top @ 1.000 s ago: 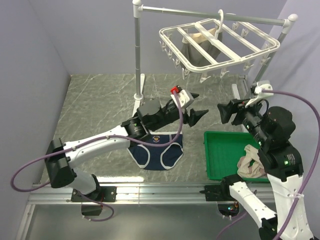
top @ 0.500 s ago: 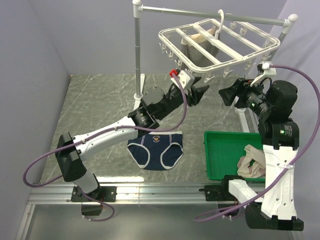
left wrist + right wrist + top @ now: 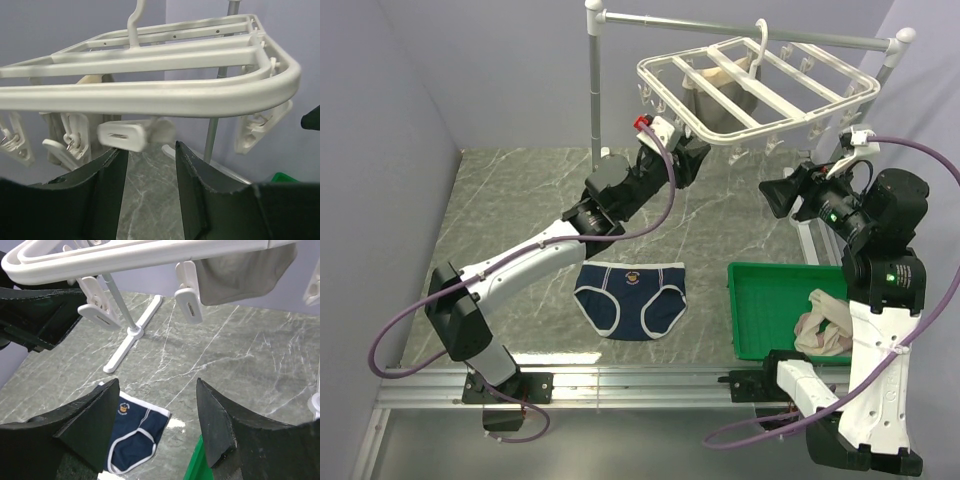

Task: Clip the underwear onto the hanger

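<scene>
The hanger's near corner (image 3: 717,137) sticks out crooked over my left gripper. Next, my left gripper moves back first, then comes in under the front rim (image 3: 775,127) once the hanger is square.
The underwear (image 3: 630,298), navy briefs with white piping, lies flat on the table; it also shows in the right wrist view (image 3: 135,435). The hanger (image 3: 760,90), a white frame with clips, hangs from the grey crossbar. My left gripper (image 3: 692,160) is open and empty, raised just under the hanger's front left edge. In the left wrist view its fingers (image 3: 150,147) sit right below the hanger's rim (image 3: 150,95), with a white clip (image 3: 132,135) just above the left fingertip. My right gripper (image 3: 775,195) is open and empty, in the air to the right, below the hanger (image 3: 150,257).
A green tray (image 3: 760,300) at the right holds a beige cloth (image 3: 825,325). The white pole stand (image 3: 595,100) rises behind the left arm. An olive-grey garment (image 3: 720,105) hangs clipped under the hanger, and also shows in the right wrist view (image 3: 240,275).
My left gripper has risen and moved back from above the briefs to the hanger's front edge. My right arm has risen, its gripper staying open.
</scene>
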